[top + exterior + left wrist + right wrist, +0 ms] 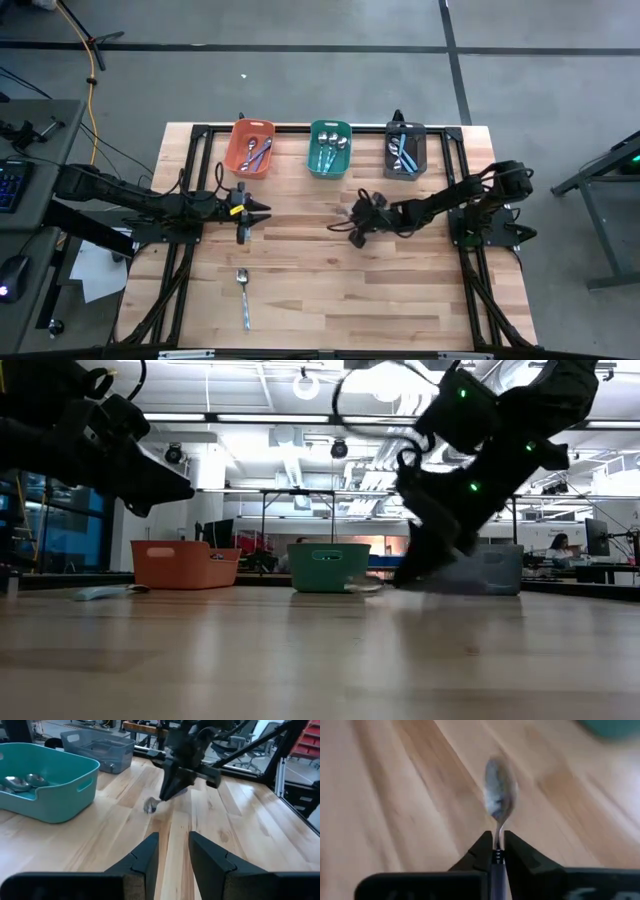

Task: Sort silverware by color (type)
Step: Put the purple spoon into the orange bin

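The orange bin [249, 150] for the purple spoon is far from my right gripper, so next I raise the spoon and hand it bowl [500, 789] first to my left gripper.
My right gripper [497, 842] is shut on a spoon near the table's middle [352, 225], in front of the teal bin [330, 148]. The spoon's shiny bowl [500, 790] sticks out past the fingertips, and its handle shows between the fingers. My left gripper [173, 845] hovers open left of centre [252, 212], facing the right gripper and touching nothing. Another spoon [243, 296] with a pale handle lies flat on the table near the front. More spoons lie in the orange bin [252, 147], the teal bin and the grey bin [405, 150]. My right gripper pinches the spoon at its thin neck [498, 836], just behind the bowl, between the two fingertips. The fingers slant down from the table's right and lie along the spoon. The bowl [151, 805] points ahead, low over the wood; I cannot tell whether it touches.
Three bins stand in a row along the far edge. A black frame borders the tabletop [300, 260]. Bare wood lies between the two grippers and across the near half, apart from two lying spoons, one of them under my left gripper. The room behind holds desks and shelving.
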`<state>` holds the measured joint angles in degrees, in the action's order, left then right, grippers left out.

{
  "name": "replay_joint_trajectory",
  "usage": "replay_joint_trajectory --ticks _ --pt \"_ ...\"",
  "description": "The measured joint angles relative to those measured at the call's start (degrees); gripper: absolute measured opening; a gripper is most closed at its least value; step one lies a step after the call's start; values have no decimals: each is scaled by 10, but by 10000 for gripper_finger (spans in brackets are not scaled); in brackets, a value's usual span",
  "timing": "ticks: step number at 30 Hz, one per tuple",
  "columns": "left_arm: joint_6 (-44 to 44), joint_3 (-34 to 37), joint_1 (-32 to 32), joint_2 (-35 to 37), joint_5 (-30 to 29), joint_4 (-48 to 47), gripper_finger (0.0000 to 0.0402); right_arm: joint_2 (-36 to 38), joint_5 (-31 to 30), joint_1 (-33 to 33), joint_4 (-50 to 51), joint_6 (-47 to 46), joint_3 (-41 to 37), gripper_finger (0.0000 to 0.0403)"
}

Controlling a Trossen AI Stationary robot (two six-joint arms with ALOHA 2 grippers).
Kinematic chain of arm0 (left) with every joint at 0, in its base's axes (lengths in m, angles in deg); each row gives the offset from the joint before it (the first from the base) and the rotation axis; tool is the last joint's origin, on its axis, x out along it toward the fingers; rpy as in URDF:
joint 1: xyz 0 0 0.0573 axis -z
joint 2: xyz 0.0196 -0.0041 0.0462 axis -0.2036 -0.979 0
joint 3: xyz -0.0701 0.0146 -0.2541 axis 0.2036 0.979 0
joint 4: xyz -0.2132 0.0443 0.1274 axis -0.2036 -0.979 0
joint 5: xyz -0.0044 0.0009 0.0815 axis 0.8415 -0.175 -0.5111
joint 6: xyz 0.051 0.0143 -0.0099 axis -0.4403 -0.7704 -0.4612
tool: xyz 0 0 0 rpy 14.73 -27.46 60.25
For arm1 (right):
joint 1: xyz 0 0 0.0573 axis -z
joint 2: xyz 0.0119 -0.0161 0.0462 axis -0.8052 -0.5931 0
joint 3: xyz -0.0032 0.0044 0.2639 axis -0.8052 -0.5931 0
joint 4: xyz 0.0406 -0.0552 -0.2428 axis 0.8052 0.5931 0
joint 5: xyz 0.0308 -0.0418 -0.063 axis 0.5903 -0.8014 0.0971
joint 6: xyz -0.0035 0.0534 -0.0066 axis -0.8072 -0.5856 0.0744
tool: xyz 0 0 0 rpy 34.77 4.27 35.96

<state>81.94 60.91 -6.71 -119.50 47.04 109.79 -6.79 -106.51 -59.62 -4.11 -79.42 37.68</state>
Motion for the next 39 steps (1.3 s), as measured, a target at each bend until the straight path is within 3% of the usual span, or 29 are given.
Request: replay_joint_trajectory --ticks 7,12,20,26,31,37,39 --pt "6 0 1 0 -2 14 131 0 -1 0 -132 80 0 3" --pt "15 0 14 -3 -2 15 157 1 23 0 -113 70 0 5" --pt "25 0 29 -43 -12 30 163 -15 57 -1 -58 44 8 92" --pt "11 0 29 -86 -12 79 163 -85 86 17 53 100 106 133" --pt "10 0 29 -107 -12 80 163 -131 100 37 147 113 188 108" --pt "10 0 29 -119 -12 86 163 -140 124 41 140 154 208 18" --pt "10 0 29 -123 -12 94 163 -140 130 40 120 168 206 8"
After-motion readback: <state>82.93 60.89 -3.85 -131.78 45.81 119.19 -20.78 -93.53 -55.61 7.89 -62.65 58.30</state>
